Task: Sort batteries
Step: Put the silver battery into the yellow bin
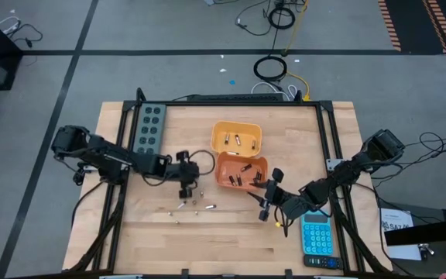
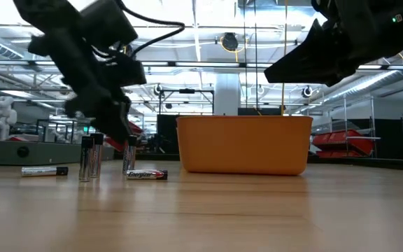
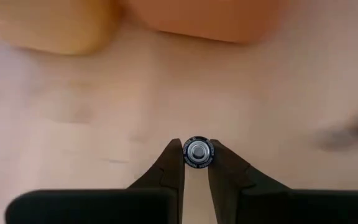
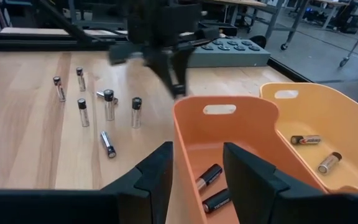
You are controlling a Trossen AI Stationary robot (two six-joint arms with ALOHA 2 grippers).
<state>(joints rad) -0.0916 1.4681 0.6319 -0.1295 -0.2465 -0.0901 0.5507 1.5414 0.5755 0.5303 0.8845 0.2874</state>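
The robot's left gripper has the battery's top end (image 3: pixel 198 152) between both fingers and the lighter bin is clear above, so it should go on over the bin's bottom (image 1: pixel 235 141) before it lets go there.
Several small batteries (image 4: pixel 109 104) stand on end on the wooden table, and others (image 2: pixel 146 174) lie flat beside them. My left gripper (image 1: pixel 186 184) points down just left of the two orange bins and is shut on one battery (image 3: pixel 198 152). My right gripper (image 4: pixel 197 165) is open and holds nothing. It hovers at the near-right side of the darker orange bin (image 1: pixel 242 171), which holds dark batteries (image 4: pixel 209 176). The lighter bin (image 1: pixel 236 138), behind it, holds lighter batteries (image 4: pixel 305 139). My left gripper pinches the battery's upper end (image 3: pixel 198 152) between its two fingertips (image 3: pixel 174 163), coming from above and pointing down. The battery (image 2: pixel 129 157) stands upright below the fingers. Whether its lower end touches the table, I cannot tell.
A blue calculator (image 1: pixel 316 233) lies at the table's right near corner, under my right arm. A grey block with round holes (image 1: pixel 150 127) sits at the far left. Loose batteries (image 1: pixel 196 206) lie scattered near the left gripper. The bins stand mid-table.
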